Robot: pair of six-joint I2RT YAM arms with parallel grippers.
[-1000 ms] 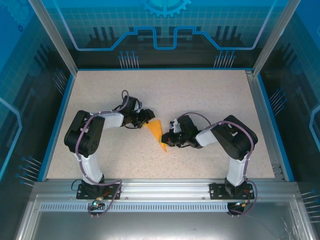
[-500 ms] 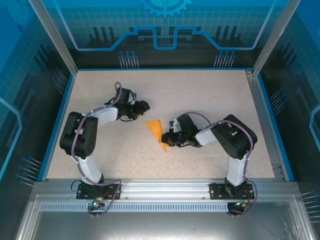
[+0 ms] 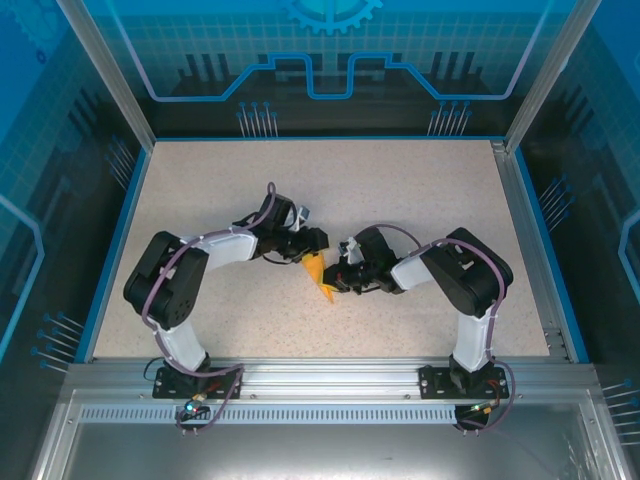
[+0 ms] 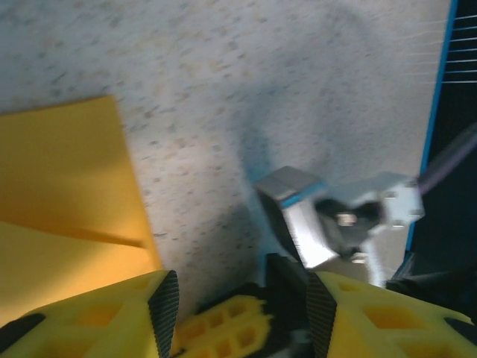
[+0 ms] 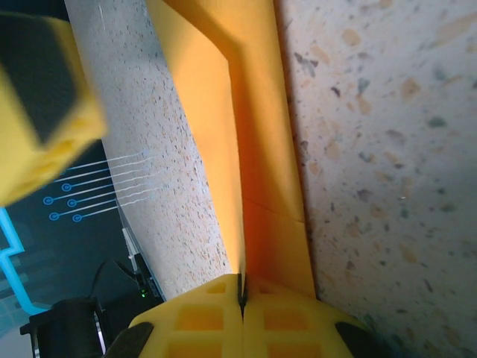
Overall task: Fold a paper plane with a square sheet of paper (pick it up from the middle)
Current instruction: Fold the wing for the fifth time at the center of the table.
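Note:
My right gripper needs to move back up the fold [image 3: 313,265] toward my left gripper and press down toward the paper's tip, because the paper flap [image 5: 214,112] is standing open above the layer under it.
The orange-yellow sheet of paper [image 3: 318,274] lies mid-table, folded into a narrow pointed shape with a centre crease [image 5: 253,112]. My right gripper [image 3: 338,279] is shut on its near end, and the fold runs straight out from between the closed fingers [image 5: 242,287]. My left gripper [image 3: 312,243] hovers at the paper's upper end, jaws open [image 4: 238,298]. A flat flap of the paper [image 4: 67,186] shows to the left of its fingers. The right gripper's yellow fingertips [image 4: 223,328] are seen through the gap. One left finger [image 5: 41,97] sits at the top left of the right wrist view.
The speckled tabletop [image 3: 400,190] is bordered by a blue rim [image 3: 110,250] and metal frame posts [image 3: 520,150]. The two grippers are close together over the paper at mid-table. Both arm bases stand at the near edge [image 3: 320,375].
My left gripper swung away back-left, then came back right and ended nearer the front, over the paper's upper end, its jaws narrowing slightly. The right gripper kept its hold and stayed put.

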